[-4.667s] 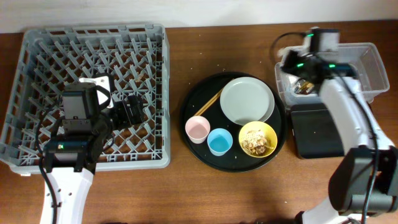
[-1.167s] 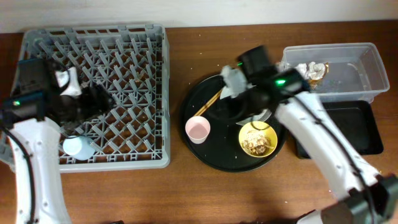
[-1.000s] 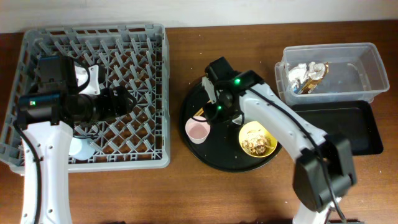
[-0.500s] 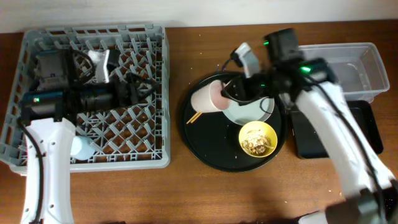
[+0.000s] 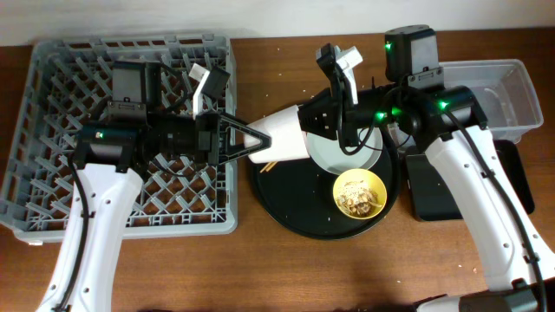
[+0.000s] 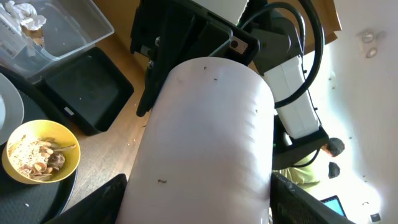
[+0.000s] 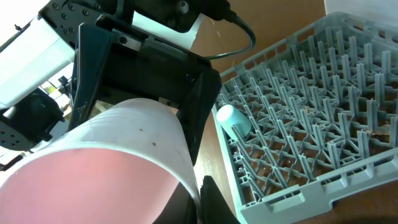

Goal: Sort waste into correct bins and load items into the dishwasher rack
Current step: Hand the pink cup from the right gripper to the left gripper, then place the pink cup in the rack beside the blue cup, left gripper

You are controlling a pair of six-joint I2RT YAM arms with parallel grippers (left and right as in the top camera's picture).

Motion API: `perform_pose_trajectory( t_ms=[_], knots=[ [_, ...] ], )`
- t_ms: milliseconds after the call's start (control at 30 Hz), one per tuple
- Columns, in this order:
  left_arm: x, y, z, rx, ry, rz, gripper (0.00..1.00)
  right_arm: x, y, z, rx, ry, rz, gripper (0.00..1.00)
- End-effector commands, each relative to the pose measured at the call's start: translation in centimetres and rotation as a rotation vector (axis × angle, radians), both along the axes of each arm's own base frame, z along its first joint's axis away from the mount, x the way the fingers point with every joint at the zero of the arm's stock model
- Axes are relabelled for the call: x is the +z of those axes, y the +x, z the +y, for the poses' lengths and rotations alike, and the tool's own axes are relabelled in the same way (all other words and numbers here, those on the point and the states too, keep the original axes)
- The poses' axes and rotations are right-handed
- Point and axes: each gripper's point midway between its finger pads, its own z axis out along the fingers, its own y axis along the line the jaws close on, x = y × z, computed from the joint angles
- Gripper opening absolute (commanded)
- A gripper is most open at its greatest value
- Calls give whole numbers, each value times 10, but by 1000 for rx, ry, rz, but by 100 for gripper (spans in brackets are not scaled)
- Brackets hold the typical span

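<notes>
Next, I let go of the pink cup's rim (image 5: 302, 144) with my right gripper and lay the cup on the rack (image 5: 186, 198) with my left gripper, since the rack is on that side.
The pink cup (image 5: 282, 139) hangs on its side in the air between both arms, over the gap between the rack and the round tray. My right gripper (image 5: 312, 121) is shut on its rim (image 7: 199, 199). My left gripper (image 5: 251, 139) is closing, with a finger on each side of the cup's body (image 6: 205, 143). The blue cup (image 7: 233, 121) lies in the grey dishwasher rack (image 5: 52, 78); the overhead view hides it under my left arm. The plate (image 5: 347, 160), the yellow bowl (image 5: 359, 192) with scraps and a chopstick end (image 5: 269, 165) sit on the round tray.
The round black tray (image 5: 295, 204) lies right of the rack. The clear tub (image 5: 512, 87) at the far right holds tissue and a wrapper (image 6: 22, 12). The shallow black tray (image 5: 438, 186) lies just in front of it.
My right gripper lifted the pink cup off the round tray and carried it left. My left gripper swung right from over the rack and now has the cup between its fingers.
</notes>
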Motion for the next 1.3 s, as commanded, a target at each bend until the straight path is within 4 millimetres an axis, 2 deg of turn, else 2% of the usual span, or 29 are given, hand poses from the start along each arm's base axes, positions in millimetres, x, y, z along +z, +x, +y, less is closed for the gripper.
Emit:
perform_pose_trajectory(
  t_ms=[0, 67, 200, 233, 333, 400, 433, 467, 500, 567, 600, 633, 700, 733, 833, 867, 1000, 1100, 1167, 1267],
  knots=[
    [6, -6, -4, -37, -27, -8, 68, 2, 2, 2, -6, -3, -14, 4],
    [7, -6, -4, -40, -30, -8, 70, 4, 3, 3, -7, 0, -12, 4],
    [10, -9, -4, -58, -52, -6, 87, 9, 5, 6, -10, 12, -26, 4],
    [13, -10, -4, -68, -64, -11, 87, 9, 6, 7, -9, 13, -29, 4],
    [14, -9, -4, -69, -66, -34, 68, 9, 5, 7, -9, 12, -24, 4],
    [13, -7, -4, -63, -61, -49, 60, 8, 5, 7, -9, 11, -24, 6],
    [10, -4, -5, -45, -42, -51, 57, 8, 5, 7, -10, 11, -24, 22],
    [2, 4, -4, 1, 10, -58, 57, 8, 6, 6, -14, 10, -24, 53],
    [-4, 10, -4, 32, 45, -63, 57, 6, 13, 2, -57, -10, 1, 59],
    [-22, 27, 3, 133, 150, -67, 57, -5, 40, -22, -242, -93, 48, 62],
    [-34, 38, 11, 202, 223, -57, 57, -11, 51, -38, -340, -134, 90, 63],
    [-57, 53, 30, 320, 356, -24, 57, -20, 59, -56, -441, -180, 157, 64],
    [-111, 73, 101, 625, 700, 140, 57, -47, 54, -78, -541, -286, 294, 64],
    [-125, 73, 129, 734, 814, 206, 57, -60, 49, -85, -574, -346, 344, 64],
    [-149, 62, 214, 1037, 1089, 374, 57, -92, 33, -100, -647, -529, 434, 65],
    [-151, 59, 234, 1104, 1134, 400, 57, -98, 28, -101, -654, -567, 444, 65],
    [-160, 58, 274, 1265, 1282, 455, 57, -103, 19, -93, -632, -613, 447, 67],
    [-194, 68, 278, 1218, 1344, 536, 58, -105, 16, -93, -626, -622, 458, 67],
    [-224, 73, 279, 1161, 1396, 610, 59, -106, 13, -93, -622, -629, 470, 67],
    [-251, 72, 283, 1111, 1436, 687, 59, -107, 11, -94, -620, -634, 480, 67]
  ],
)
